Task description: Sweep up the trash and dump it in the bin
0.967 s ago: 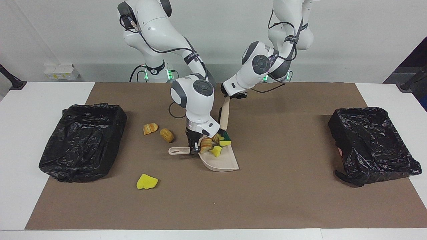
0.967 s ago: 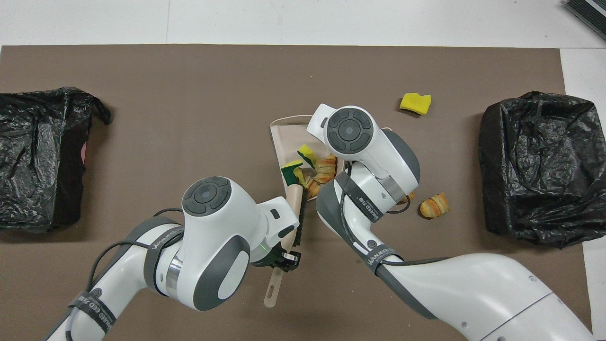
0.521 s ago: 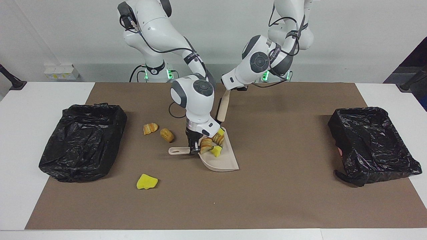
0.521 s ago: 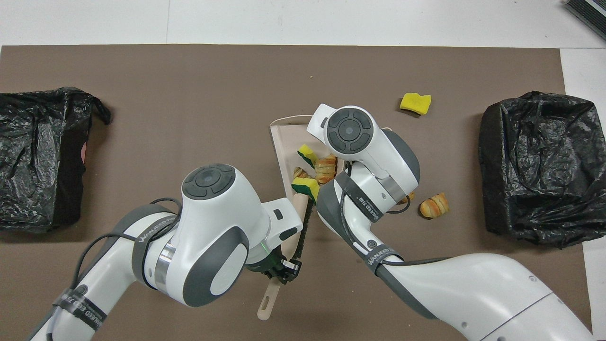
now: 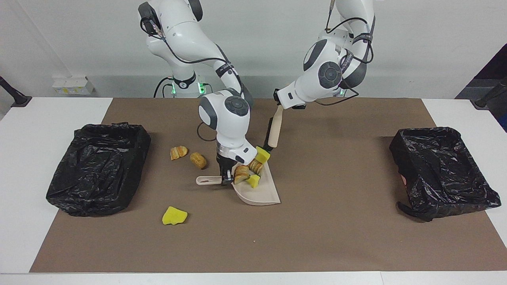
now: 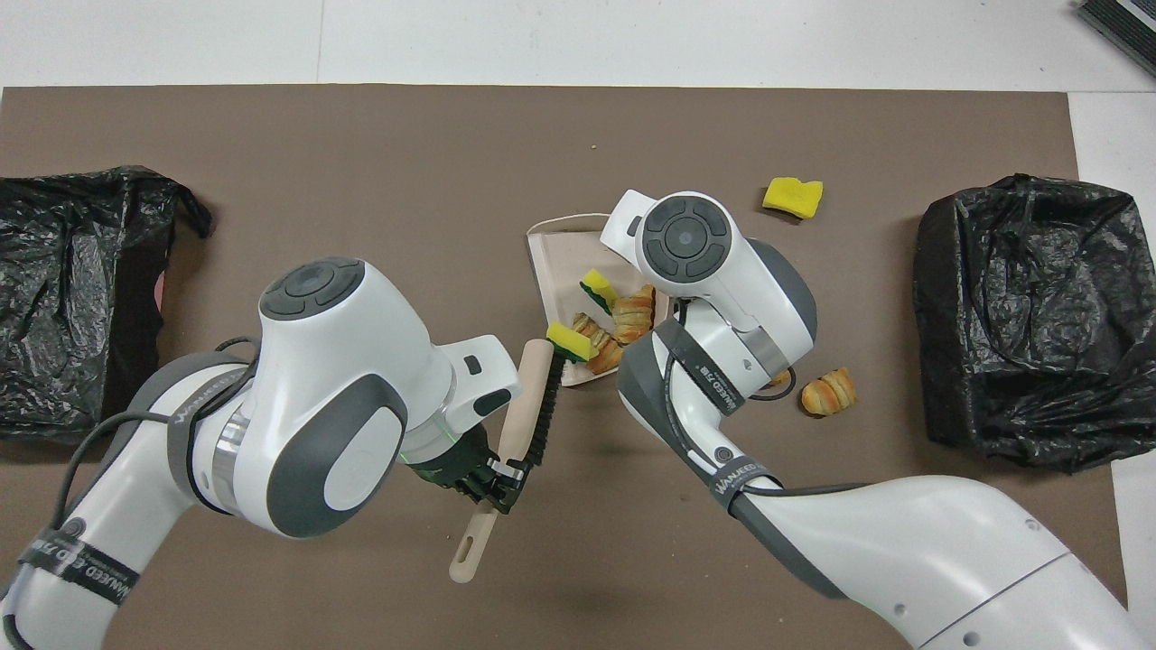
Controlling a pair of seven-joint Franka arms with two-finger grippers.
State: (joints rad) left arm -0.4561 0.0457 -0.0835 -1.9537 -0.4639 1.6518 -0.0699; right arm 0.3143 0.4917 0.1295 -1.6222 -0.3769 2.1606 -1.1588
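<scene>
Next, I back my left gripper off, line the brush up straight with the dustpan's opening (image 6: 541,291) and sweep inward, because the yellow sponge is on the dustpan's rim (image 6: 569,341) and the brush is slanted.
A beige dustpan (image 5: 263,194) lies mid-mat, and my right gripper (image 5: 226,177) is shut on its handle (image 5: 206,181). In the pan lie trash pieces: bread-like lumps (image 5: 242,173) and a yellow sponge scrap (image 5: 254,181). Another yellow sponge (image 5: 262,154) perches on the pan's rim nearest the robots. My left gripper (image 5: 282,107) is shut on a beige brush (image 5: 275,130), held slanted with its tip next to that sponge. Loose trash remains on the mat: two bread lumps (image 5: 178,152) (image 5: 198,160) and a yellow sponge (image 5: 174,215). In the overhead view the pan (image 6: 564,253) and the brush (image 6: 526,406) show, while the right wrist hides its gripper.
Two bins lined with black bags stand on the brown mat, one (image 5: 99,168) toward the right arm's end and one (image 5: 441,170) toward the left arm's end. White table (image 5: 23,178) borders the mat.
My left arm raised the brush and drew it back out of the pan. A green-backed sponge ended up on the pan's rim. The pan shifted slightly toward the right arm's end.
</scene>
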